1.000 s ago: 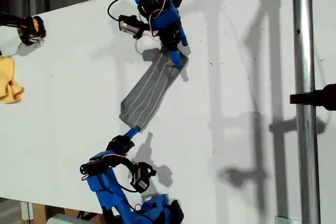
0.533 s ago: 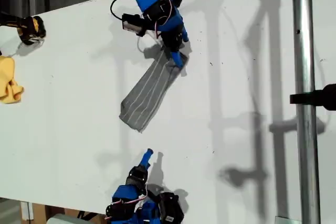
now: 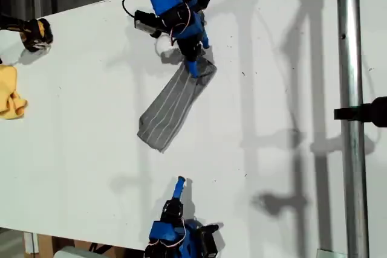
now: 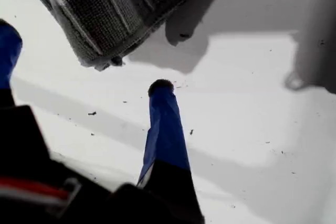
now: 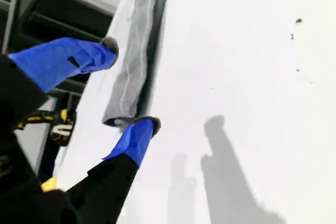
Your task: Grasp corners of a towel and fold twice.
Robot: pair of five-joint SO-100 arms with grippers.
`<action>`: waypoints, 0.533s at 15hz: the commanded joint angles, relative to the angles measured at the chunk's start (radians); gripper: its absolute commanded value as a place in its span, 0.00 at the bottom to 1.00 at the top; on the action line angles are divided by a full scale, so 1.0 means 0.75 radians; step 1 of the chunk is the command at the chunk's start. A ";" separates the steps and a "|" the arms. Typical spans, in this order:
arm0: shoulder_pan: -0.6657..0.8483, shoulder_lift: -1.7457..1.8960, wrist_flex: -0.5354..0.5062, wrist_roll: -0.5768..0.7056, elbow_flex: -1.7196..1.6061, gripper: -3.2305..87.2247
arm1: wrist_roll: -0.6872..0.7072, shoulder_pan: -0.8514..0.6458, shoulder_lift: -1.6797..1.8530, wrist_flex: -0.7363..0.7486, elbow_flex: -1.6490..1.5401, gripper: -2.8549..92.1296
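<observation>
I can see the towel's layers lying together in a narrow strip [image 3: 169, 110], so I expect the strip's end [image 3: 204, 69] to fold over in one piece and stay stacked when I carry it across.
The towel [image 3: 172, 110], grey with white stripes, lies folded into a narrow strip slanting across the white table [image 3: 78, 149]. My first gripper [image 3: 193, 67] hangs over the strip's upper end in the exterior view. In the first wrist view it [image 5: 130, 85] is open, its blue fingertips [image 5: 148, 126] just short of the towel [image 5: 137, 51]. My second gripper [image 3: 179, 182] stands apart from the strip's lower corner [image 3: 158, 148], near the exterior view's bottom edge. It [image 4: 86, 72] is open and holds nothing, with the towel's end [image 4: 105, 14] ahead of it.
A yellow cloth [image 3: 11, 92] and a black-and-yellow object [image 3: 35, 33] sit at the exterior view's left edge. A metal pole [image 3: 351, 149] with a black clamp [image 3: 366, 113] runs down the exterior view's right side.
My second gripper let go of the towel's lower end and drew back toward the exterior view's bottom edge. My first gripper shifted slightly left over the upper end.
</observation>
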State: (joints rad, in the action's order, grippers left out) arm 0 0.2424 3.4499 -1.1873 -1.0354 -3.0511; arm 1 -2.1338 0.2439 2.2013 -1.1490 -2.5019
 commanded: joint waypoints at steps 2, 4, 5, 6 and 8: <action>-0.045 0.031 -0.006 -0.031 -0.004 0.28 | 0.010 -0.094 -0.043 0.084 -0.027 0.49; -0.051 0.031 -0.006 -0.022 -0.014 0.27 | 0.014 -0.088 -0.202 0.256 -0.061 0.46; -0.057 0.031 -0.006 -0.016 -0.025 0.27 | 0.014 -0.080 -0.309 0.335 -0.043 0.45; -0.063 0.031 -0.004 -0.010 -0.029 0.27 | 0.041 -0.086 -0.376 0.307 0.022 0.44; -0.067 0.031 -0.004 0.004 -0.031 0.27 | 0.049 -0.070 -0.430 0.387 0.043 0.42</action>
State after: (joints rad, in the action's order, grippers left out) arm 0 0.2010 3.4668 -1.1904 -1.0385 -3.0802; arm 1 -2.1092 0.1779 1.8960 -0.8943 -2.5035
